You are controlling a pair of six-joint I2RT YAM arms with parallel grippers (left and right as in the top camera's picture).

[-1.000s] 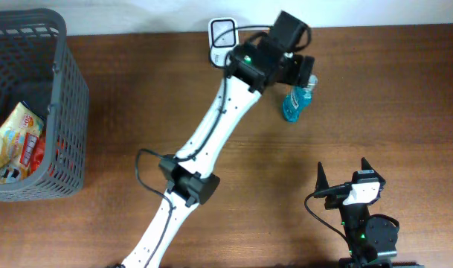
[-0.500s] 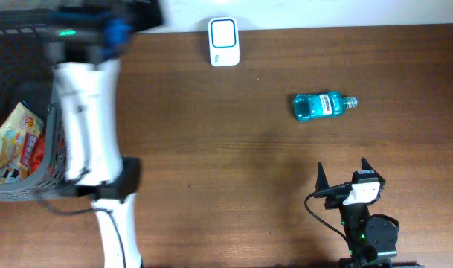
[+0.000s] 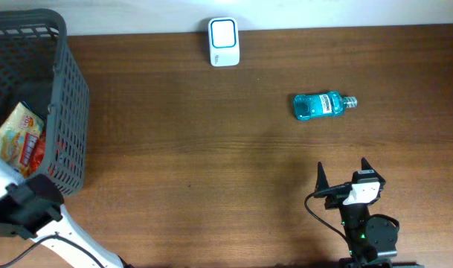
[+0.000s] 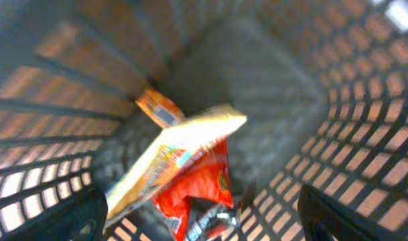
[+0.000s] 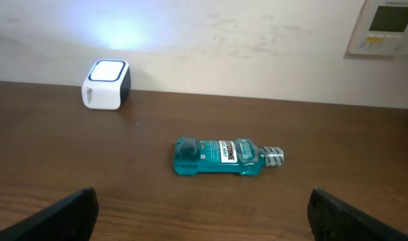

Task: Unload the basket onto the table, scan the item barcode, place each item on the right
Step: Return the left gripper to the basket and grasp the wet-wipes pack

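I should keep lowering my left gripper until it closes on the yellow packet (image 3: 19, 135), which lies on top of the red one (image 3: 38, 152) and still below my open fingers.
A teal mouthwash bottle (image 3: 319, 104) lies on its side on the brown table, cap to the right; the right wrist view has it (image 5: 220, 156) straight ahead. The white barcode scanner (image 3: 224, 42) stands at the table's back edge (image 5: 105, 84). My left gripper (image 4: 204, 219) hangs open over the inside of the grey basket (image 3: 66, 89), above a yellow snack packet (image 4: 180, 144) and a red one (image 4: 204, 191), holding nothing. In the overhead view only a piece of its arm (image 3: 29, 205) shows. My right gripper (image 3: 342, 170) rests open at the front right, well short of the bottle.
The basket's mesh walls (image 4: 337, 87) surround the packets on all sides. A wall panel (image 5: 390, 25) hangs on the wall behind the table. Bare brown tabletop (image 3: 196, 141) lies between basket and bottle.
The left arm let the bottle go at the back right, leaving it lying on the table, and swung fast leftward to the basket. The right arm has not moved.
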